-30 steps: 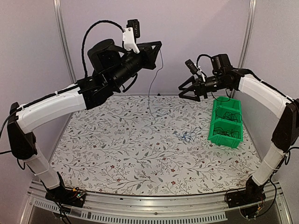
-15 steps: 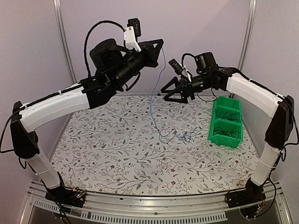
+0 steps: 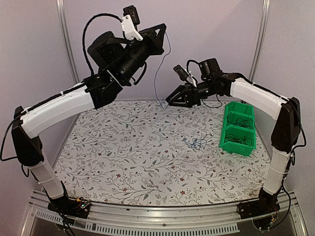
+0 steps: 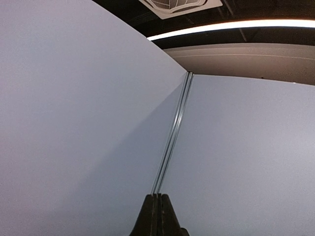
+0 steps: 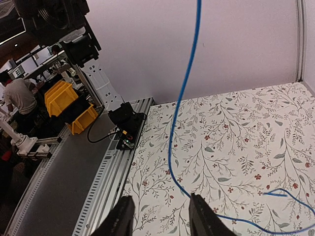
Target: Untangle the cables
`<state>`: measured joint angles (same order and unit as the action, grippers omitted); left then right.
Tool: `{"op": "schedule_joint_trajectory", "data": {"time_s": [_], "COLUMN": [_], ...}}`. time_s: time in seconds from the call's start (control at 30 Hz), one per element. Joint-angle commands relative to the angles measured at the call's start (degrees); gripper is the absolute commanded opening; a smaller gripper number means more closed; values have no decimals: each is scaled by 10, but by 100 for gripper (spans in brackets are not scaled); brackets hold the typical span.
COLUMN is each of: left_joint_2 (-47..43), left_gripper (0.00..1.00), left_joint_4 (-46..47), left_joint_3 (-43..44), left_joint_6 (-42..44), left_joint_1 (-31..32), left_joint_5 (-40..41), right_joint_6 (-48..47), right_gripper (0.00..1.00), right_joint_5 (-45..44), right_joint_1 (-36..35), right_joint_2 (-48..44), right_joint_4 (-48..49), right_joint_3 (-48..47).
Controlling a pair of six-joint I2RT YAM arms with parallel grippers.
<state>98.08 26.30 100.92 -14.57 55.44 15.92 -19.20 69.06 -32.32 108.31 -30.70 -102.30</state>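
The robot's left gripper has the blue cable [image 3: 156,78] hanging from it, far from the back green bin [image 3: 239,108], so the right gripper should grip the cable and take it to that bin.
A bright blue cable [image 3: 156,86] hangs from my left gripper [image 3: 162,32], which is raised high near the back wall and shut on the cable's upper end. In the left wrist view the fingers [image 4: 157,206] are pressed together against the bare wall, and the cable is hidden there. My right gripper [image 3: 169,102] is at the cable's lower stretch. In the right wrist view the blue cable [image 5: 184,88] drops between its open jaws [image 5: 162,216], close to the right finger [image 5: 202,216]. The cable's tail hangs in the air by my right gripper, and a separate small blue snarl lies on the table [image 3: 198,143].
Two green bins [image 3: 236,147] stand at the table's right side with black cables [image 3: 239,120] inside. The flowered tabletop [image 3: 138,157] ends at a metal rail [image 5: 98,187] along its near edge. Walls close in the back and both sides.
My left arm has risen, lifting the blue cable higher. My right gripper has swung left to the hanging cable and its jaws have narrowed around it.
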Motion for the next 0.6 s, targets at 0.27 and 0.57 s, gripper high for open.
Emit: {"op": "schedule_joint_trajectory", "data": {"time_s": [0.27, 0.57], "left_joint_2": [13, 32], "left_gripper": [0, 0], "left_joint_4": [16, 17], "left_joint_3": [15, 40], "left_joint_6": [10, 15], "left_joint_1": [1, 1], "left_joint_5": [0, -8], "right_joint_6": [42, 0], "right_gripper": [73, 90], "right_joint_5": [12, 71], "right_joint_1": [-4, -13], "right_joint_2": [9, 38], "right_joint_4": [42, -12], "right_joint_3": [-5, -41]}}
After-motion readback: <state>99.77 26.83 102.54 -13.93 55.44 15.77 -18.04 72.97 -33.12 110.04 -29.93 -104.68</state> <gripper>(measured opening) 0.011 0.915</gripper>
